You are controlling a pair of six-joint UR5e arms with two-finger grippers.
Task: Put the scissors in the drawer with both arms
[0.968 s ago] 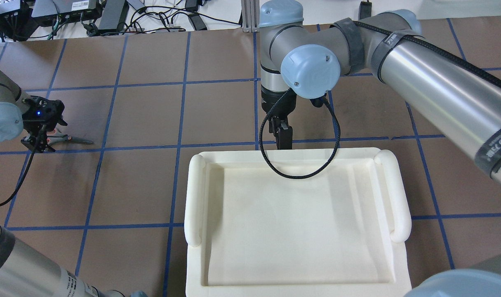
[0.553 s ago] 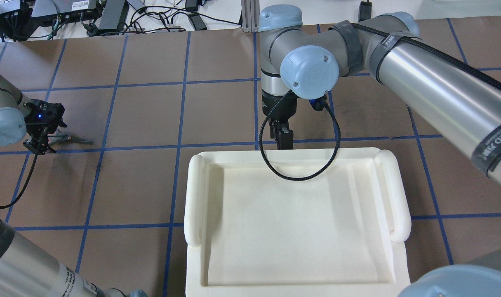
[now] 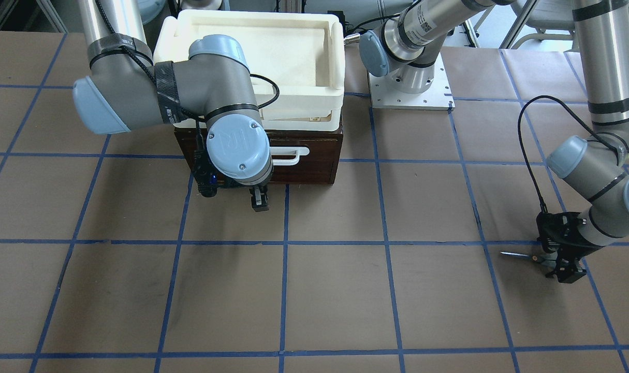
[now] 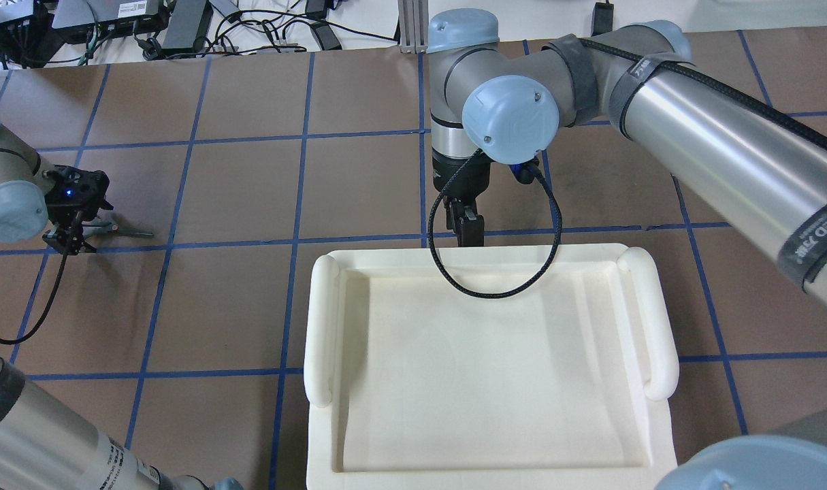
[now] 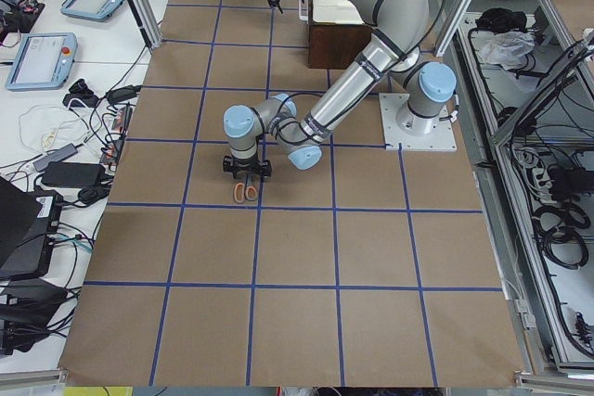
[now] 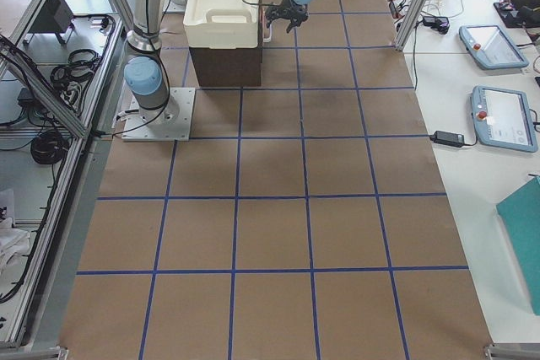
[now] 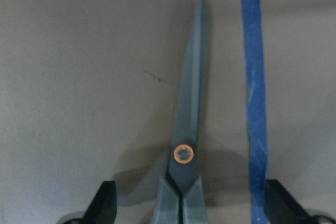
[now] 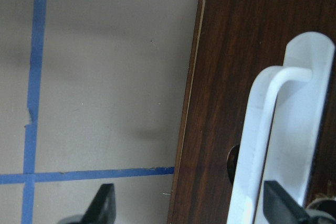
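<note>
I expect the scissors (image 7: 190, 98) to stay closed and level when I lift and carry them, because my left gripper straddles both handles below the orange pivot (image 7: 184, 153).
The scissors (image 7: 189, 108) lie flat on the brown table with blades closed, also seen in the overhead view (image 4: 131, 233) and the front view (image 3: 518, 255). My left gripper (image 7: 191, 208) is open and low over them, one finger on each side of the neck below the orange pivot. It also shows in the overhead view (image 4: 69, 239). The dark brown drawer (image 8: 236, 77) is closed. My right gripper (image 8: 191, 208) is open in front of it, with the white bar handle (image 8: 260, 145) near its right finger (image 8: 278, 208). It shows in the front view (image 3: 260, 201).
A cream-white tray (image 4: 321, 327) sits on top of the drawer's cabinet (image 3: 314, 173). The left arm's white base plate (image 3: 410, 96) is bolted beside the cabinet. Blue tape lines (image 7: 254, 103) cross the table, one right beside the scissors.
My left gripper has shifted slightly over the scissors' neck. The right arm has barely moved.
</note>
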